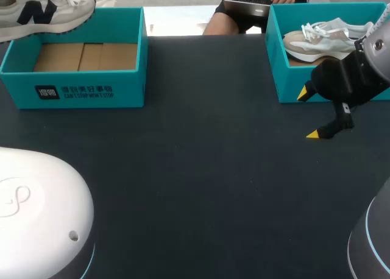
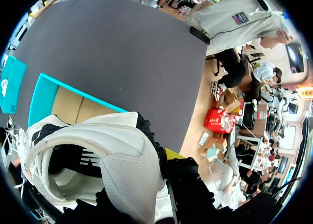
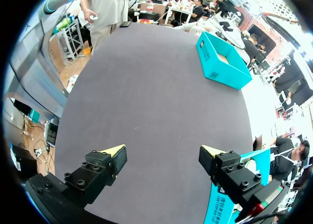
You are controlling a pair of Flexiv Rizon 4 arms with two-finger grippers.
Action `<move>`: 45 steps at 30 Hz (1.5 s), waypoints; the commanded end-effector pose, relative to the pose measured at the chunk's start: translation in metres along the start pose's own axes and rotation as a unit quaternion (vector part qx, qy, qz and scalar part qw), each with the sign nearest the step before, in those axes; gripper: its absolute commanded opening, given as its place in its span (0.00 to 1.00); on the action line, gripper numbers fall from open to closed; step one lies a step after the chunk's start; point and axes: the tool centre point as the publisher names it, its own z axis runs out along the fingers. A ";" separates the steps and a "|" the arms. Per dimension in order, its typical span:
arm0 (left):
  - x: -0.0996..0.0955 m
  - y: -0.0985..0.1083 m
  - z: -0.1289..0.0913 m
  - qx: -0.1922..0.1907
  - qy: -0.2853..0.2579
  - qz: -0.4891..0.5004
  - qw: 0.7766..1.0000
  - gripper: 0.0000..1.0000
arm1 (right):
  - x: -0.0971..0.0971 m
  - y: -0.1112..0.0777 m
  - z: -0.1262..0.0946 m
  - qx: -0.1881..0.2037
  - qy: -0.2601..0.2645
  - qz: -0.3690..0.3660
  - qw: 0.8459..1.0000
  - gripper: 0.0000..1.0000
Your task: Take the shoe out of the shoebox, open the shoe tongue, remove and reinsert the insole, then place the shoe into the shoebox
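Observation:
I should expect the teal shoebox to be empty when I lift the shoe out, because the white and beige shoe (image 1: 326, 41) sits on the shoebox's cardboard bottom (image 1: 297, 62).
A grey and white shoe (image 1: 42, 11) hangs above the far left corner of the left teal shoebox (image 1: 79, 87), whose cardboard floor is bare. In the left wrist view my left gripper (image 2: 156, 170) is shut on the shoe's (image 2: 112, 160) heel collar, one yellow fingertip (image 2: 173, 154) outside it, with the box (image 2: 44, 94) below. My right gripper (image 1: 308, 114) stands open just in front of the right teal shoebox (image 1: 286, 90), with only bare table between its fingers (image 3: 162, 150). The left gripper itself does not show in the head view.
A white and beige shoe (image 1: 326, 40) lies inside the right shoebox. My left arm's white base (image 1: 36, 212) fills the near left corner. The dark tabletop (image 1: 201, 169) stretches between the two boxes.

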 end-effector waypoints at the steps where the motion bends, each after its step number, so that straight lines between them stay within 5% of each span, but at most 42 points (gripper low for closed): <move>1: 0.003 -0.007 -0.001 -0.052 0.020 0.169 0.984 0.00 | -0.001 0.001 0.001 0.001 0.001 0.000 1.000 1.00; 19: -0.006 -0.010 0.000 -0.051 0.014 0.165 0.985 0.00 | -0.001 0.001 0.001 0.001 0.001 0.000 1.000 1.00; 36: -0.062 0.026 0.029 -0.089 -0.031 0.158 0.983 0.00 | -0.001 0.001 0.001 0.001 0.001 0.000 1.000 1.00; 45: -0.085 0.042 0.063 -0.105 -0.040 0.149 0.982 0.00 | -0.001 0.001 0.001 0.001 0.001 0.000 1.000 1.00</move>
